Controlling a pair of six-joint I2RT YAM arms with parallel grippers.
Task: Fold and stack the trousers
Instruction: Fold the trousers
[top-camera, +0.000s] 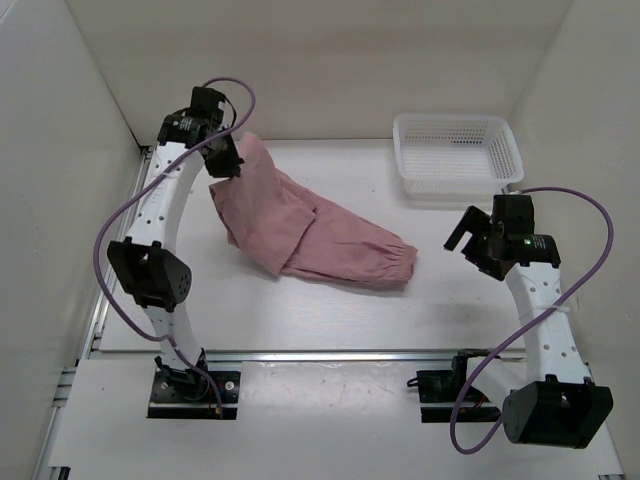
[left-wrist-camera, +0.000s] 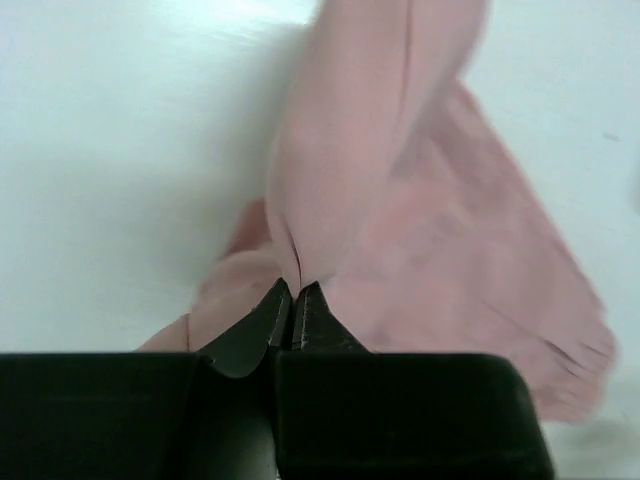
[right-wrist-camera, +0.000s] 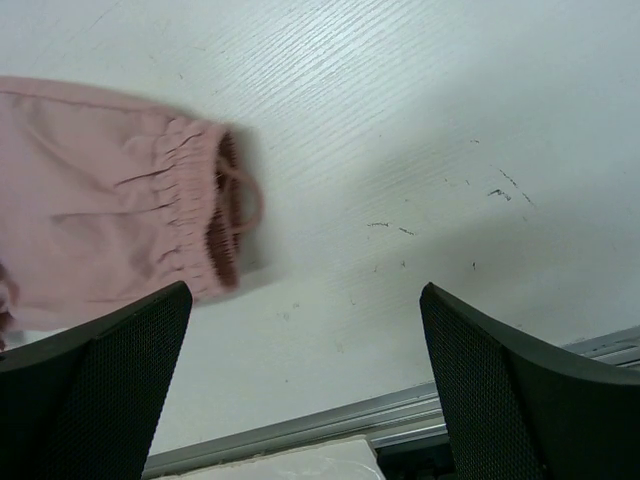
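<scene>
The trousers' gathered waist (top-camera: 398, 266) lies flat and clear in front of the trousers' lifted end (top-camera: 256, 162). So my left gripper should go on swinging that end toward the waist and let go of it there.
The dusty-pink trousers (top-camera: 310, 225) lie spread across the middle of the table, their gathered waist (right-wrist-camera: 210, 210) toward the right. My left gripper (top-camera: 228, 158) is shut on an upper left end of the trousers and holds that part lifted off the table. In the left wrist view the fingertips (left-wrist-camera: 295, 295) pinch a fold of the pink cloth (left-wrist-camera: 400, 220), which hangs down from them. To the right of the waist, my right gripper (top-camera: 470, 240) hovers open with nothing between its fingers (right-wrist-camera: 480, 360).
A white mesh basket (top-camera: 458, 155) stands at the back right of the table. An aluminium rail (top-camera: 330, 353) runs along the table's near edge. White walls close in the left, back and right sides.
</scene>
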